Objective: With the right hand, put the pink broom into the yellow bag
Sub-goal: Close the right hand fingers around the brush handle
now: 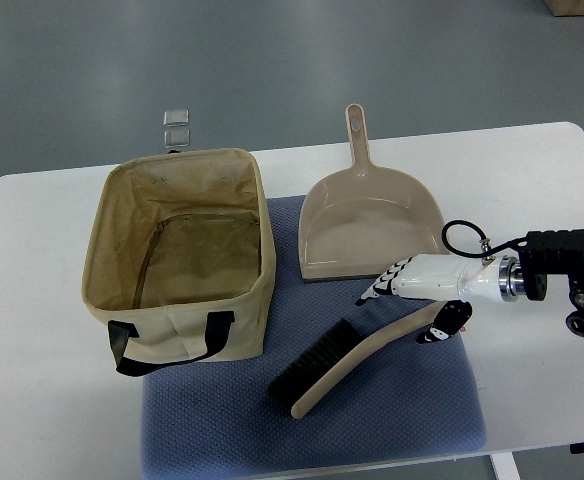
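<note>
The pink broom (357, 362) looks longer than the yellow bag's bottom (207, 260), so the broom will lean against the bag's side when I lower it inside.
The pink-beige broom (364, 354) with black bristles lies on the blue mat (392, 425), handle pointing up and right. The yellow-tan fabric bag (264, 215) stands open and empty to its left, black handle in front. My right hand (404, 310) comes in from the right edge and hovers at the handle's end. Its fingers are spread, some above the handle and the black-tipped ones (444, 327) beside it. I cannot tell whether they touch it. The left arm is out of view.
A beige dustpan (367, 228) lies behind the broom, handle pointing away, partly on the mat. The white table (42, 400) ends close in front and at the right. Two small clear squares (177, 125) lie beyond the table's far edge.
</note>
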`<action>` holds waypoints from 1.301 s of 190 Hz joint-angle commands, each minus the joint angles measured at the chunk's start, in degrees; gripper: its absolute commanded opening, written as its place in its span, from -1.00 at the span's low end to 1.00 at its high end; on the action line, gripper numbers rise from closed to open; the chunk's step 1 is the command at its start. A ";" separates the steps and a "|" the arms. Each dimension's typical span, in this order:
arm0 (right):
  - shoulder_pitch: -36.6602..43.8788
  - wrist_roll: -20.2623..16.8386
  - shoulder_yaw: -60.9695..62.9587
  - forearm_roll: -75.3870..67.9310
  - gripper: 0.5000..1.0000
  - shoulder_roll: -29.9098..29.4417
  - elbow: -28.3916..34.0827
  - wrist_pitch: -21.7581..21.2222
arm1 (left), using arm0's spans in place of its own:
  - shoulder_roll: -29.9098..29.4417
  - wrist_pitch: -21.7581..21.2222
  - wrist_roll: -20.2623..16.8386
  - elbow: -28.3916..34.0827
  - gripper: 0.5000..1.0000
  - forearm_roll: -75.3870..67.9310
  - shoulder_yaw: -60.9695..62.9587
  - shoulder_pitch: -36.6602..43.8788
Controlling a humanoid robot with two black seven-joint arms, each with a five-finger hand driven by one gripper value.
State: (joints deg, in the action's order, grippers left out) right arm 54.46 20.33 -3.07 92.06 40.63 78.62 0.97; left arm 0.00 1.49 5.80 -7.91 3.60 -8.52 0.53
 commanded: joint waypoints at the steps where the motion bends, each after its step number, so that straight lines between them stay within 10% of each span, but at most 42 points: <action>1: -0.32 -0.03 0.17 0.05 0.32 -0.37 0.04 -0.18 | 0.00 0.00 0.00 0.00 1.00 0.00 0.00 -0.01; 84: -1.29 -0.03 0.26 1.10 0.03 -0.99 -0.93 -0.18 | 0.00 0.00 0.00 0.00 1.00 0.00 0.00 -0.01; 171: -1.29 0.93 0.26 1.19 -1.00 -0.72 -1.02 -0.27 | 0.00 0.00 0.00 0.00 1.00 0.00 0.00 -0.01; 247: -0.76 6.91 4.47 0.13 -1.00 2.44 -0.93 0.35 | 0.00 0.00 0.00 0.00 1.00 0.00 0.00 -0.01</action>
State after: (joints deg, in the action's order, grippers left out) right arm 53.53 25.50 -0.69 92.59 41.81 77.62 1.27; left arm 0.00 1.49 5.80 -7.91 3.60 -8.53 0.53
